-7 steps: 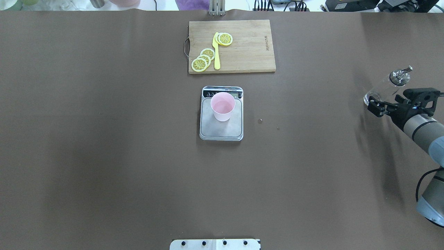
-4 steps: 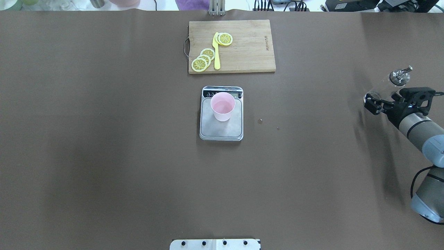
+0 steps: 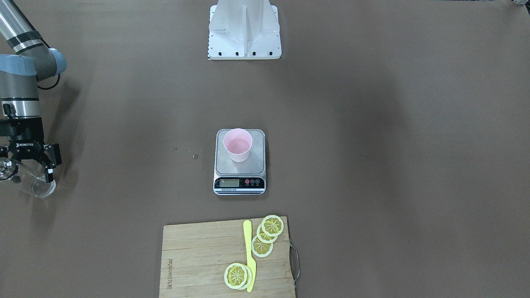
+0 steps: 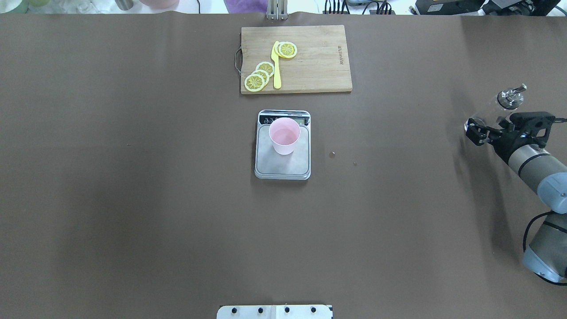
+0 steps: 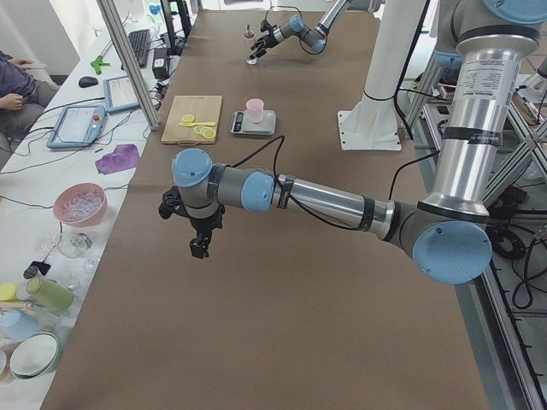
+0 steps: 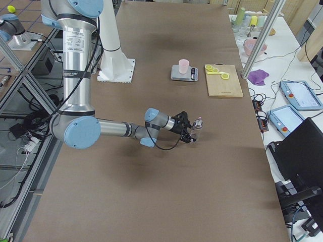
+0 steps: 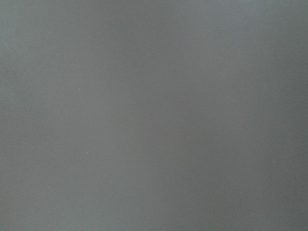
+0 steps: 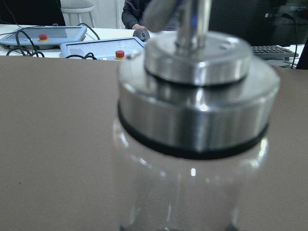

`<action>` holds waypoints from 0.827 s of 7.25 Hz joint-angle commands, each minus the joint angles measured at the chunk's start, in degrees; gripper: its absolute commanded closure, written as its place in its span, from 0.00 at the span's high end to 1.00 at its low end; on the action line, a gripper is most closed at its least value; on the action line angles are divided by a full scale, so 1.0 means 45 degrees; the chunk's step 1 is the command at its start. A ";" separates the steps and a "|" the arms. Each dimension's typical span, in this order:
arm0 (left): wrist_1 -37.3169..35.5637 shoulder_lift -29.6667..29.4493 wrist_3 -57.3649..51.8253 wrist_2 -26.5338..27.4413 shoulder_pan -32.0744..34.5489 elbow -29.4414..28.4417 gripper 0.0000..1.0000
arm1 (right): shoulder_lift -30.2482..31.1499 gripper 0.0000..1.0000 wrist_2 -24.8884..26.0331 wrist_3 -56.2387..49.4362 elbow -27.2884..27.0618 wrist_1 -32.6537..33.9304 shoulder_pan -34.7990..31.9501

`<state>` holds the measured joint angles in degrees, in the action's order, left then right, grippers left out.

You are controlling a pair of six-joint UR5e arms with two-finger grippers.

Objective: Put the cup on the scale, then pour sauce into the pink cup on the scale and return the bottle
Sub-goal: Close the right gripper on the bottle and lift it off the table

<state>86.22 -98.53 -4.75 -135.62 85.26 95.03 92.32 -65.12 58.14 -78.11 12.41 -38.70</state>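
Note:
A silver lever hangs out next to the thin spout, so the lever will swing out of the way and let a stream out when the robot tilts the bottle.
The pale pink cup stands upright on the silver scale at mid-table; both also show in the front view, cup on scale. The clear glass bottle with its silver spout cap stands upright at the far right of the table. It fills the right wrist view. My right gripper is at the bottle, jaws spread wide. In the front view the gripper has its fingers either side of the bottle. My left gripper shows only in the left side view, and I cannot tell if it is open.
A wooden cutting board with lemon slices and a yellow knife lies beyond the scale. Two small specks lie right of the scale. The robot base stands at the near edge. The left wrist view shows only brown table.
My right gripper has shifted slightly up and left in the overhead view, closer in on the bottle. The bottle, cup and scale have not moved.

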 commanded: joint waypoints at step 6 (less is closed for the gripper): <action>-0.0020 0.0019 0.0000 0.0000 -0.0001 -0.0025 0.99 | -0.0008 0.00 0.0659 -0.0243 -0.0182 -0.0239 0.0007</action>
<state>86.21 -98.51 -4.78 -135.61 85.25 94.98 92.30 -63.59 57.33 -78.76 11.38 -38.74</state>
